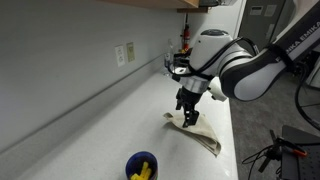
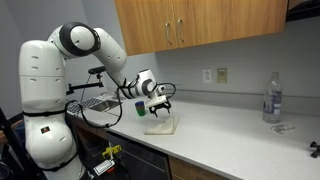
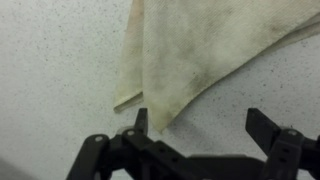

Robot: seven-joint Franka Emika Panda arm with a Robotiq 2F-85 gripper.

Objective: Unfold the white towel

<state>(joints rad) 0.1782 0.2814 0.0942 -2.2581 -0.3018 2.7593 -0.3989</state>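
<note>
My gripper should carry on going down until the fingers straddle the corner's tip (image 3: 160,125), then close, as the white towel's corner (image 3: 170,105) points in between my open fingers.
The white towel (image 3: 190,50) lies folded on the speckled white counter, off-white with faint smudges; its layered corner points down toward my jaws in the wrist view. My gripper (image 3: 200,125) hovers just above that corner, open, with nothing between the fingers; the left fingertip (image 3: 141,120) stands next to the towel's tip. In both exterior views the gripper (image 1: 187,112) (image 2: 158,106) hangs over the towel (image 1: 200,133) (image 2: 161,125), at its end.
A blue cup (image 1: 141,167) with yellow things inside (image 2: 139,107) stands around the middle of the counter's depth, also visible behind the arm. A clear water bottle (image 2: 271,100) stands far along the counter. The wall (image 1: 70,60) with an outlet runs close beside.
</note>
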